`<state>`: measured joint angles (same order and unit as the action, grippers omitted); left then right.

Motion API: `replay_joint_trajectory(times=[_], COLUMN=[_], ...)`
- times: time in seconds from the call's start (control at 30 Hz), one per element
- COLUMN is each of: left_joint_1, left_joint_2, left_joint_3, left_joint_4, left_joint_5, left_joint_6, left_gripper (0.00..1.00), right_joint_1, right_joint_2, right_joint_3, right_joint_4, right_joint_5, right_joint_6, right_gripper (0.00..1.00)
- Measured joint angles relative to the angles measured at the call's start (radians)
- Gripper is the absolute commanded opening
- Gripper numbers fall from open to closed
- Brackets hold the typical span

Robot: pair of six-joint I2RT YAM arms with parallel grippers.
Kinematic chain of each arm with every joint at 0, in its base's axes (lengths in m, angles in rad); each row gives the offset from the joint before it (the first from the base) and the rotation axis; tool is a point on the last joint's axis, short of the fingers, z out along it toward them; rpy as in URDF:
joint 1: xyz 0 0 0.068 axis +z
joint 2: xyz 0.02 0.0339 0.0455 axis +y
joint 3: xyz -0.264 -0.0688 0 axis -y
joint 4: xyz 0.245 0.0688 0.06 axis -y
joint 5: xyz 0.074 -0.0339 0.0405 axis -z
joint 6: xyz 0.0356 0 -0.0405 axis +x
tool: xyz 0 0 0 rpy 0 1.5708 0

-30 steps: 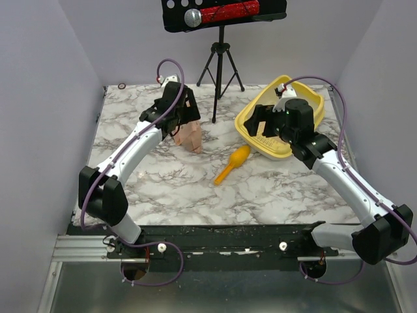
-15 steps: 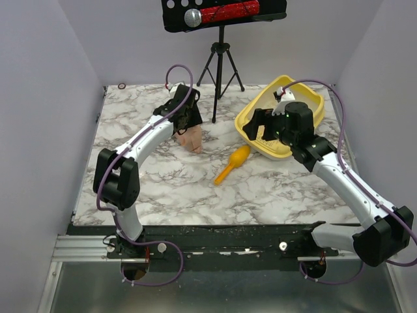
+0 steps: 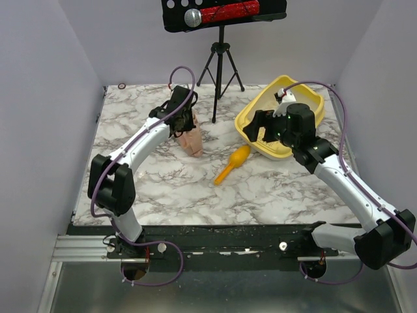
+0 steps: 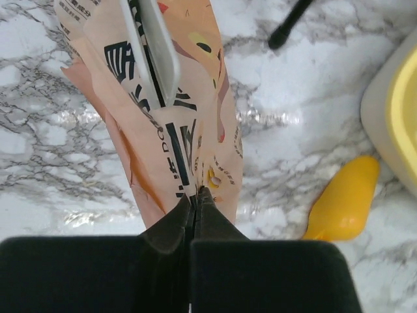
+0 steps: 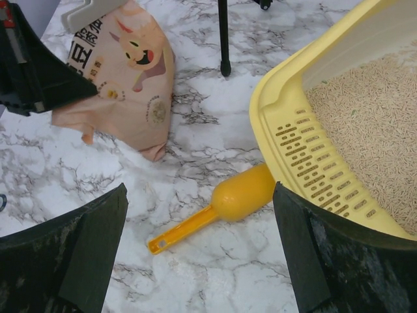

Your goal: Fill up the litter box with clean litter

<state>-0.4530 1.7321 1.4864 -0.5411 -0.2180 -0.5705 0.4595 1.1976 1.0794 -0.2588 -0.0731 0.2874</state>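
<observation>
My left gripper is pinching the tan bag's edge away from the grey clip (image 4: pixel 163 62). I should continue to carry the bag to the open marble (image 3: pixel 186 184) until it rests there.
The yellow litter box (image 3: pixel 246 124) stands at the back right, and my right arm covers much of it from above. In the right wrist view its slotted rim (image 5: pixel 303 163) shows with beige clean litter (image 5: pixel 371 130) inside. My right gripper (image 3: pixel 266 127) hangs open beside the box's left rim, its gap (image 5: pixel 200 195) over the marble with nothing in it. My left gripper (image 3: pixel 184 124) is shut on the edge of the tan printed paper bag (image 3: pixel 193 141). The pinch (image 4: pixel 197 195) holds a thin fold of the bag (image 4: pixel 169 117).
A yellow-orange scoop (image 3: pixel 232 164) lies on the marble between bag and box, also seen as the scoop (image 5: pixel 241 195) under my right gripper. A grey clip (image 4: pixel 156 45) sits on the bag. A black tripod (image 3: pixel 220 65) stands at the back centre.
My left gripper went from open to shut, pinching the bag's edge, and its arm shifted a little toward the bag. The right arm has barely moved.
</observation>
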Motion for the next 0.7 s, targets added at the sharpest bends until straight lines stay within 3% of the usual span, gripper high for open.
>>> replay_joint_trajectory(times=[0.2,0.37,0.53,0.7], left_joint_1=[-0.013,-0.025,-0.028,-0.034], left_joint_2=[-0.124,-0.322,-0.602,-0.658], left_joint_3=[-0.004,-0.134,-0.410,-0.472], left_joint_4=[-0.169,-0.192,-0.129,-0.145], left_joint_5=[0.172,0.326,0.515,0.634], left_joint_6=[0.232,0.468,0.729,0.933], left_gripper=[0.00,0.00,0.00,0.00], right_joint_1=[0.000,0.001,0.005,0.016], right_joint_2=[-0.001,-0.001,-0.001,0.000], right_joint_3=[0.026,0.119,0.188,0.183], right_joint_4=[-0.039,-0.101,-0.153,-0.203], right_joint_5=[0.000,-0.048,-0.178,-0.298], right_joint_6=[-0.010,-0.086,-0.248,-0.445], right_gripper=[0.99,0.89,0.98,1.00])
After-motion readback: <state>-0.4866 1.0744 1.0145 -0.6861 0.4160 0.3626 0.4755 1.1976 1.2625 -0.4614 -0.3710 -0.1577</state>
